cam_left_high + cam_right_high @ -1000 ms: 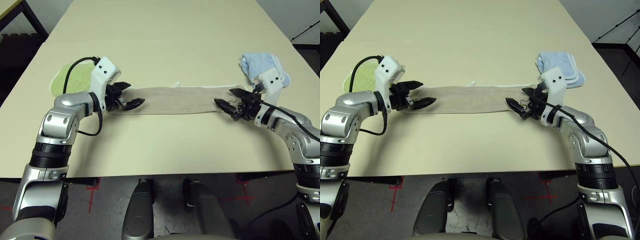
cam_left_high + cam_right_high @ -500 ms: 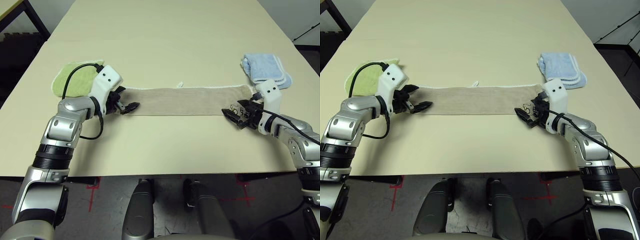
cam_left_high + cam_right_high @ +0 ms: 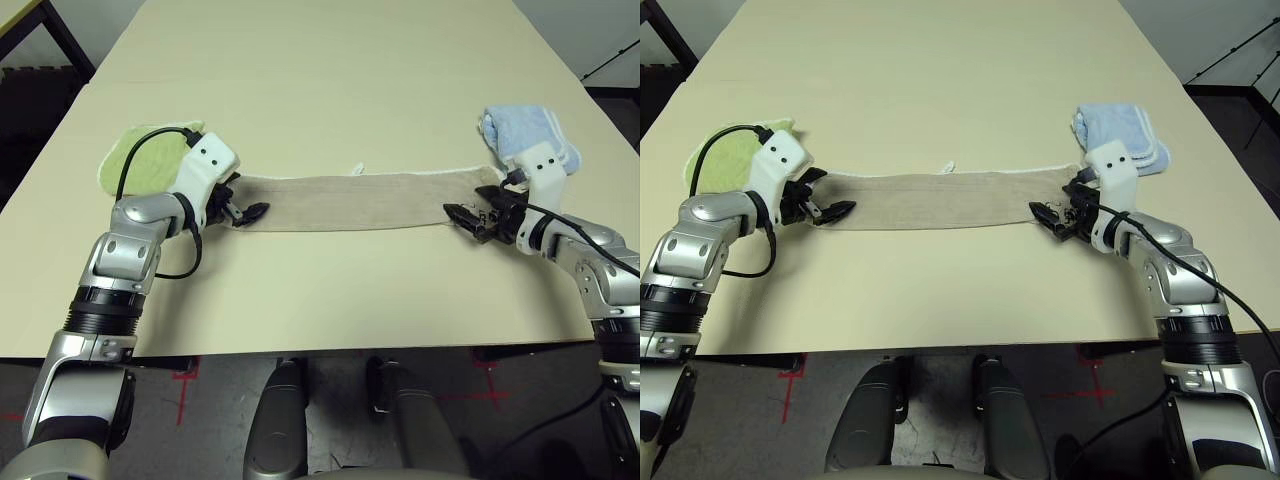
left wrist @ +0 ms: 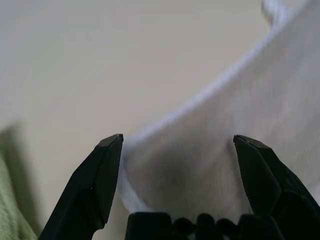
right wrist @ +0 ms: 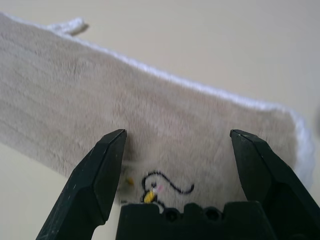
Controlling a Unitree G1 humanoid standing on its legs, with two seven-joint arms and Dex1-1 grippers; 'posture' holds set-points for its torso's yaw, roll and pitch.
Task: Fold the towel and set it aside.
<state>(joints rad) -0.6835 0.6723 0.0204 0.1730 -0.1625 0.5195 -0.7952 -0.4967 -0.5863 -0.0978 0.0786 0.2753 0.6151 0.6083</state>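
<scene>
I expect both layers of the towel's end [image 3: 465, 186] to fold over together when I bring the towel's corner inward, because the towel's near edge [image 3: 350, 231] is a plain trimless fold.
The towel [image 3: 360, 200] is a long beige strip with white trim, lying flat across the middle of the table. My left gripper [image 3: 247, 212] sits low at its left end, open, with the towel's corner [image 4: 225, 140] lying between the spread fingers. My right gripper [image 3: 462, 214] is at the right end, also open. Its fingers straddle the end that carries the small dark embroidered logo [image 5: 160, 185]. Neither gripper has closed on the cloth.
A folded light green towel [image 3: 145, 160] lies just behind my left gripper. A folded light blue towel [image 3: 520, 130] lies behind my right gripper. The cream table [image 3: 320, 80] stretches far beyond the strip, and its front edge runs close in front of both arms.
Both grippers have drawn outward along the strip, from over its inner part to its two ends. Both stayed open. The towel has not moved.
</scene>
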